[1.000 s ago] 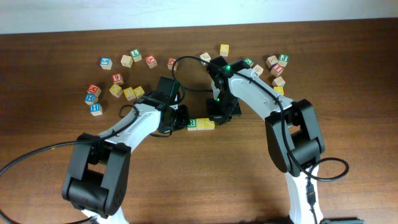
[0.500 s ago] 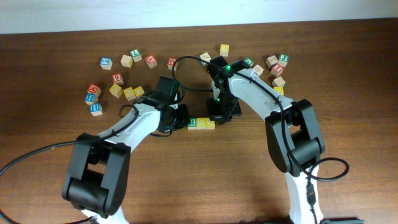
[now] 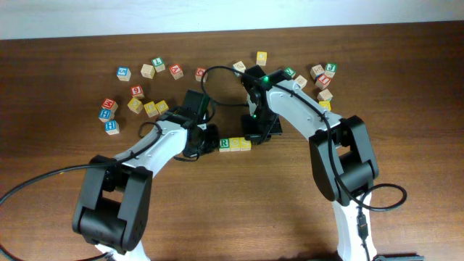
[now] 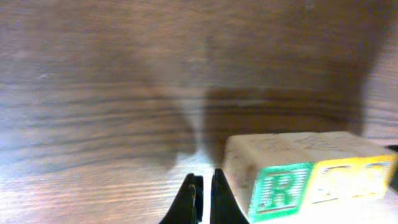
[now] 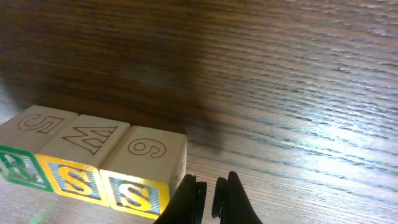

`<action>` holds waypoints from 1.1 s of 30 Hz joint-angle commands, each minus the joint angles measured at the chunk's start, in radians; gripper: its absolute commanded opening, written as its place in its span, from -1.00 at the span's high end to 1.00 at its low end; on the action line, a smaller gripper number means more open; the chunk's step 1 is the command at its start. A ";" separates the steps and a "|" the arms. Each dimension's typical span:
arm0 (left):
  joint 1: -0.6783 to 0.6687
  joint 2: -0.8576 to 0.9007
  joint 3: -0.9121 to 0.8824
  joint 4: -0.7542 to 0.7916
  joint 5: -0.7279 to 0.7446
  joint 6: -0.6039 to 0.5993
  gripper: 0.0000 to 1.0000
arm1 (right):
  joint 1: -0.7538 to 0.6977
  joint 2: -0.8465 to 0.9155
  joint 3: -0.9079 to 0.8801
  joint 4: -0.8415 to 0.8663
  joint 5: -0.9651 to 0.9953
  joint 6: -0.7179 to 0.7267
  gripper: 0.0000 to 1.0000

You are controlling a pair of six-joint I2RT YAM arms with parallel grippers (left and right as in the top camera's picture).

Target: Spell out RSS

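The green R cube and yellow S cubes meet in a flush row (image 3: pixel 235 144); my left gripper goes on backing away until clear before it opens.
Three wooden cubes stand touching in a row on the table: a green R cube (image 3: pixel 225 144), then two yellow S cubes (image 3: pixel 235 144) (image 3: pixel 245 144). My left gripper (image 3: pixel 211 142) is shut and empty, its tips (image 4: pixel 203 199) just left of the R cube (image 4: pixel 280 190). My right gripper (image 3: pixel 255 138) is shut and empty, its tips (image 5: pixel 211 196) just right of the end S cube (image 5: pixel 134 193). The right wrist view also shows the middle S cube (image 5: pixel 74 177) and part of the R cube (image 5: pixel 15 165).
Several loose letter cubes lie at the back left (image 3: pixel 134 90) and the back right (image 3: pixel 322 76). A black cable loop (image 3: pixel 217 72) hangs behind the row. The table's far edge (image 3: pixel 232 30) meets a white wall.
The green R face shows slightly more fully beside the left gripper. Both arms and the row stay nearly where they were.
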 commanded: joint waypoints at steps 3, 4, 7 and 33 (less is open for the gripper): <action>0.011 0.010 0.014 -0.013 -0.066 -0.002 1.00 | 0.002 0.002 0.020 -0.014 0.022 0.007 0.92; 0.016 0.010 0.021 -0.022 -0.066 -0.002 1.00 | 0.002 0.002 0.026 -0.023 0.023 0.007 0.92; 0.036 0.008 0.061 -0.084 -0.067 -0.001 1.00 | -0.008 -0.007 0.044 -0.062 0.056 0.008 0.92; 0.120 -0.860 0.128 -0.743 -0.137 0.043 -0.42 | -0.072 -1.180 -0.056 -0.484 0.246 0.105 -0.29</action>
